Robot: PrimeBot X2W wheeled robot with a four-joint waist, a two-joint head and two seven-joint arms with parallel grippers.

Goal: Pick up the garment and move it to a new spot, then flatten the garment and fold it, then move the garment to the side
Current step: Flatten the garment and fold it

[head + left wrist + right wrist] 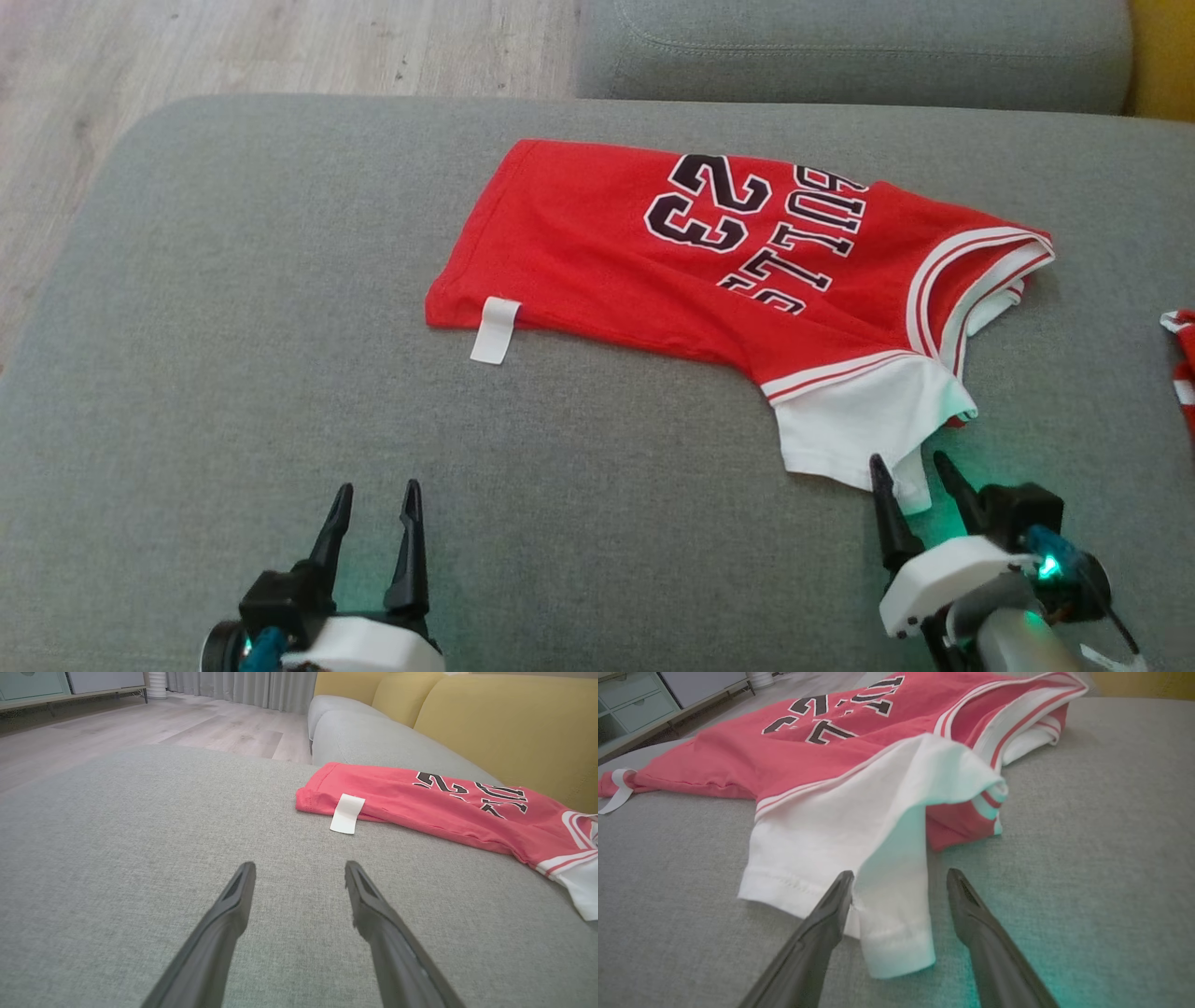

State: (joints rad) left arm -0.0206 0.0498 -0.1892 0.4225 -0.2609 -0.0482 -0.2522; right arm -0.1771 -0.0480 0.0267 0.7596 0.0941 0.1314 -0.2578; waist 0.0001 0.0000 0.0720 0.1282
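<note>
The lettering is cut off at the jersey's far edge [831, 179], so the red jersey [627, 258] will open out its hidden far sleeve when the robot lifts and pulls.
The garment [653, 243] is a red jersey with black "23" lettering, a white sleeve and a white tag, lying folded on the grey sofa cushion [280, 373]. My right gripper [913, 467] is open at the lower right, its fingers straddling the tip of the white sleeve [887, 914] without closing on it. My left gripper [373, 499] is open at the lower left, over bare cushion, well short of the jersey's tagged hem [346, 813]. In the left wrist view the garment [444, 807] lies ahead and to the right of my left gripper [299, 870].
A second grey cushion [840, 47] lies behind the jersey, with yellow sofa backs [504, 723] beyond. Another red and white cloth [1181, 359] peeks in at the right edge. Wooden floor [233, 47] lies past the cushion's far left edge.
</note>
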